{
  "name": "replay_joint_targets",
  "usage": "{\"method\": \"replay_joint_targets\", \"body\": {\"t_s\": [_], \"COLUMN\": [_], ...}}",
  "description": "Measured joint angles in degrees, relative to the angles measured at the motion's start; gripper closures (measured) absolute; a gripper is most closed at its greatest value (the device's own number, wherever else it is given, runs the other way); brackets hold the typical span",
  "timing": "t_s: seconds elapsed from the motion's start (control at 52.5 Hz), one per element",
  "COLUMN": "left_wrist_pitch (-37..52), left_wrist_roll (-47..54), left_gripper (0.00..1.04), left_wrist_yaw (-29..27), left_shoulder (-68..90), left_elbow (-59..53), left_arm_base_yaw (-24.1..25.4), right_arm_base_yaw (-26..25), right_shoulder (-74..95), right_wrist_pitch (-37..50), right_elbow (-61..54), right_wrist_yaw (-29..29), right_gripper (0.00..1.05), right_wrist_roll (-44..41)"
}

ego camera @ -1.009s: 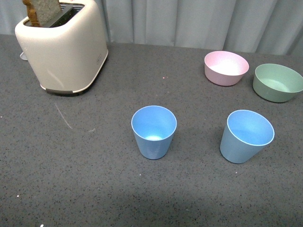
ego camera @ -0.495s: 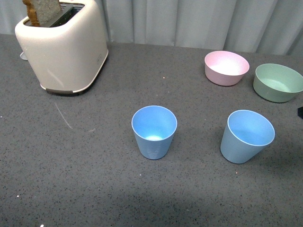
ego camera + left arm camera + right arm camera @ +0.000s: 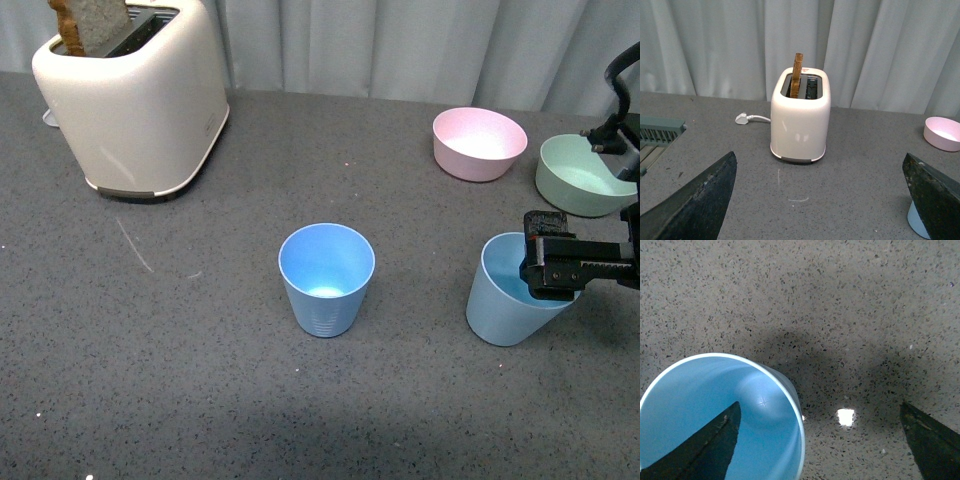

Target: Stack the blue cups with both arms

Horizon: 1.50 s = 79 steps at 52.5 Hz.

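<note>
I expect the blue cup to go almost all the way into the other when I lower it, because the blue cup's bottom [image 3: 762,401] looks narrower than its wide rim.
Two light blue cups stand upright on the grey speckled table: one in the middle [image 3: 326,278], one to the right [image 3: 500,305]. My right gripper [image 3: 550,268] is open above the right cup's near-right rim. In the right wrist view that cup [image 3: 705,405] shows from above; one finger [image 3: 705,450] hangs over its mouth, the other [image 3: 932,440] over bare table, so the rim lies between them. My left gripper [image 3: 815,210] is open and empty, out of the front view. A sliver of a blue cup [image 3: 916,225] shows beside one of its fingers [image 3: 935,195].
A cream toaster [image 3: 135,95] with a slice of toast stands at the back left, also in the left wrist view [image 3: 801,120]. A pink bowl [image 3: 478,142] and a green bowl [image 3: 580,178] sit at the back right. A grey-green rack [image 3: 660,132] lies to the left of the toaster in the left wrist view.
My right arm has come into the front view from the right and now hangs over the right cup's rim. Both cups stand where they were.
</note>
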Motion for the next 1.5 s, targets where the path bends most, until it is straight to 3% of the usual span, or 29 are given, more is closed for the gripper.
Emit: {"method": "replay_joint_targets", "body": {"t_s": [0.133, 0.457, 0.514, 0.723, 0.99, 1.161, 1.504], "left_wrist_pitch": [0.0, 0.0, 0.0, 0.0, 0.0, 0.0, 0.0], "left_wrist_roll": [0.0, 0.0, 0.0, 0.0, 0.0, 0.0, 0.0], "left_gripper": [0.07, 0.07, 0.07, 0.07, 0.07, 0.07, 0.07], "left_wrist_yaw": [0.0, 0.0, 0.0, 0.0, 0.0, 0.0, 0.0], "left_shoulder": [0.0, 0.0, 0.0, 0.0, 0.0, 0.0, 0.0], "left_elbow": [0.0, 0.0, 0.0, 0.0, 0.0, 0.0, 0.0], "left_arm_base_yaw": [0.0, 0.0, 0.0, 0.0, 0.0, 0.0, 0.0], "right_arm_base_yaw": [0.24, 0.5, 0.55, 1.51, 8.83, 14.56, 17.9], "right_shoulder": [0.46, 0.37, -0.39, -5.88, -9.05, -7.32, -4.85], "right_wrist_pitch": [-0.44, -1.27, -1.84, -5.35, -8.26, -9.33, -10.47], "right_elbow": [0.09, 0.83, 0.98, 2.12, 7.26, 11.32, 12.46], "right_wrist_yaw": [0.11, 0.83, 0.24, -4.37, -12.59, -12.59, -10.75], "right_gripper": [0.35, 0.97, 1.04, 1.04, 1.04, 1.04, 1.04], "right_wrist_roll": [0.81, 2.91, 3.17, 4.74, 8.83, 10.32, 10.58]}}
